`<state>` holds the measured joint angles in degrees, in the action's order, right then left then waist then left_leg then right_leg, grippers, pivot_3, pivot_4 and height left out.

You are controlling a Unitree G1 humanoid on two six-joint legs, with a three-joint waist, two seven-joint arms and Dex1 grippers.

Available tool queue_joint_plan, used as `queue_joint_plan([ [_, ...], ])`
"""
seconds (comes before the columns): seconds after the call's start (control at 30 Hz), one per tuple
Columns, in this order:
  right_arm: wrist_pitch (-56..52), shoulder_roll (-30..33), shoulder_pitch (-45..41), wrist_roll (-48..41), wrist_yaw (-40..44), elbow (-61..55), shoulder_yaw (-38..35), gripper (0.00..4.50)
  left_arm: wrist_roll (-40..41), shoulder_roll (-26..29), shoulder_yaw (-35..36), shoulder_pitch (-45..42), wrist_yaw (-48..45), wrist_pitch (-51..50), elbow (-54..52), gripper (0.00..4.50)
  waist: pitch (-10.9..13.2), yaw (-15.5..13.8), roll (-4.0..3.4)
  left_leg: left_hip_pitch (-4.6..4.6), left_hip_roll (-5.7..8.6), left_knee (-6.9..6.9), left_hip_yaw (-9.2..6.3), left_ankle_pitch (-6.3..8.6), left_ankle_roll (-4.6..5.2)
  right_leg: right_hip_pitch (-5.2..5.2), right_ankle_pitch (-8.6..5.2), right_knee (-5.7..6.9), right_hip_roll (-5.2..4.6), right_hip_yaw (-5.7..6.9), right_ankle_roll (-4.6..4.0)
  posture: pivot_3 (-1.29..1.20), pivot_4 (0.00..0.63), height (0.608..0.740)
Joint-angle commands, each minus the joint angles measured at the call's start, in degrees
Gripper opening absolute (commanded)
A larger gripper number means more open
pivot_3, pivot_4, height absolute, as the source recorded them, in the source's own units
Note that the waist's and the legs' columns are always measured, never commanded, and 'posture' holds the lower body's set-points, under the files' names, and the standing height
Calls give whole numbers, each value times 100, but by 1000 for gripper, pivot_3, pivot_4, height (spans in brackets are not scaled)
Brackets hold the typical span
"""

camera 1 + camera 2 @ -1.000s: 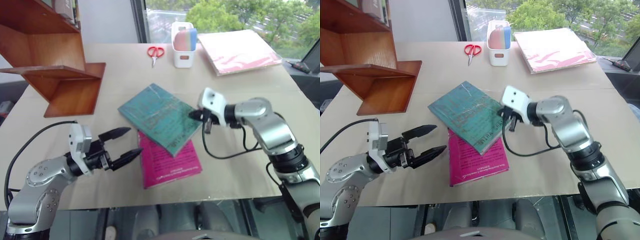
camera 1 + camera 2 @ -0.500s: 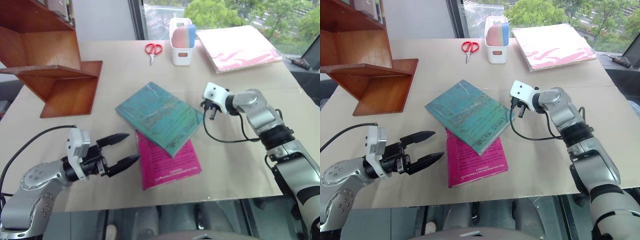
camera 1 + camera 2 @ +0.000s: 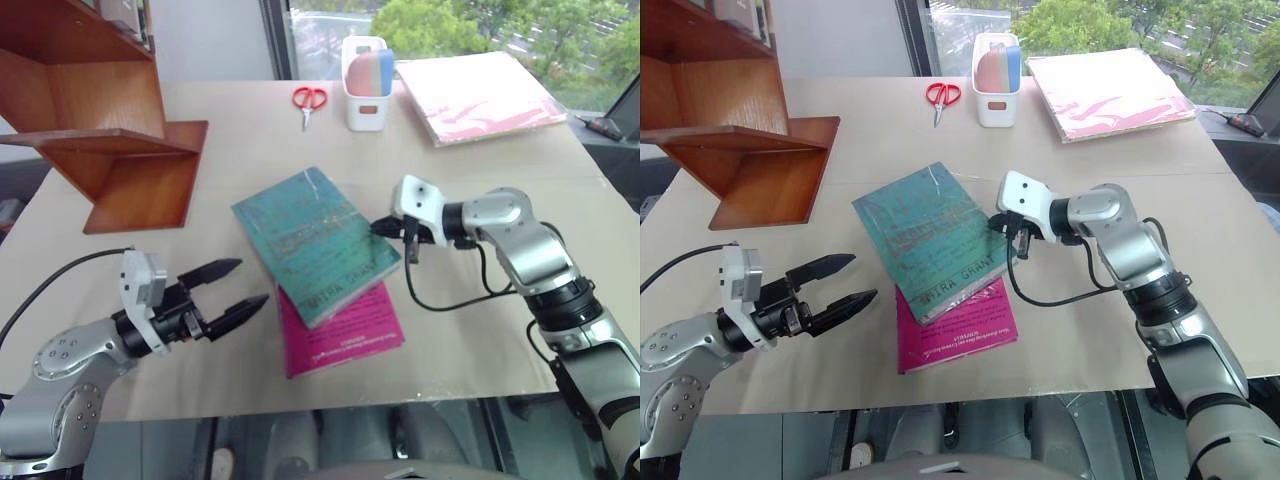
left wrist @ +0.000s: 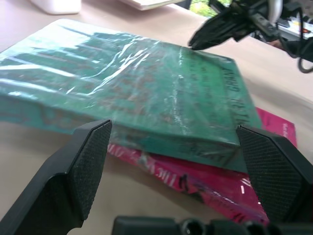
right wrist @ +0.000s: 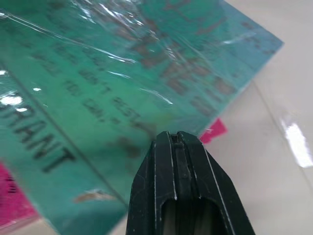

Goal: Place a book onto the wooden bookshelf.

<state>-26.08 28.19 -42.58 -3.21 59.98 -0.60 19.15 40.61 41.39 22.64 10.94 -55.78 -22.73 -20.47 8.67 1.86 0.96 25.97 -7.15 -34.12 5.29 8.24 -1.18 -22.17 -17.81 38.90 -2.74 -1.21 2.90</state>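
I should push the teal-green book (image 3: 312, 240) square with my right gripper, as it lies slanted to my left gripper, which will next take it by the spine (image 3: 271, 267).
The teal-green book (image 3: 312, 238) lies flat on the table, partly over a magenta-pink book (image 3: 345, 328). My right gripper (image 3: 379, 228) is shut with nothing in it, and its tip is at the book's right edge, low over the glossy cover (image 5: 98, 73). My left gripper (image 3: 250, 282) is open and level just above the table, a little left of both books and pointing at them. In the left wrist view the book (image 4: 146, 93) lies between and beyond the two fingers (image 4: 83, 181). The wooden bookshelf (image 3: 115, 130) stands at the table's far left.
Red scissors (image 3: 310, 101) and a white holder (image 3: 366, 78) with coloured pads sit at the back. A pale pink folder (image 3: 485, 97) lies at the back right. The right arm's cable (image 3: 440, 300) loops over the table beside the books.
My right gripper drew away to the right, then came back down to the book's right edge. The teal book has turned a little clockwise, covering more of the pink one.
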Motion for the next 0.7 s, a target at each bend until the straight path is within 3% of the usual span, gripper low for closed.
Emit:
queue_joint_plan([
  [0.03, -60, 17, 49, -92, -63, -339, -115, 14, 31, 36, 136, -96, 75, -39, 93, 4500, 0, -2, 0, 0, 0, 0, -1, 0, 0, 0, 0, 0, 0, 1, 0, 0, 150, 740],
  [0.2, -92, -14, 197, -276, -87, -523, -200, 14, 58, 54, 176, -200, 66, -87, 317, 4500, -1, -4, 1, 0, 0, -1, -1, 0, 0, 0, 0, 1, 0, 0, 0, 0, 150, 740],
  [0.43, -332, 15, -78, -192, -748, -340, -573, 14, -54, 33, 115, -234, -69, 90, 497, 4500, -1, -6, 2, 0, 0, -3, -1, 0, 0, 0, 1, 3, 0, 0, 1, 0, 150, 740],
  [0.7, -184, 15, -43, 236, -908, -34, -186, 14, -99, 11, 39, -357, -121, 120, 563, 4500, -1, -3, 2, 1, 0, -2, 0, 0, 0, 0, 0, 2, 0, 0, 1, 0, 150, 740],
])
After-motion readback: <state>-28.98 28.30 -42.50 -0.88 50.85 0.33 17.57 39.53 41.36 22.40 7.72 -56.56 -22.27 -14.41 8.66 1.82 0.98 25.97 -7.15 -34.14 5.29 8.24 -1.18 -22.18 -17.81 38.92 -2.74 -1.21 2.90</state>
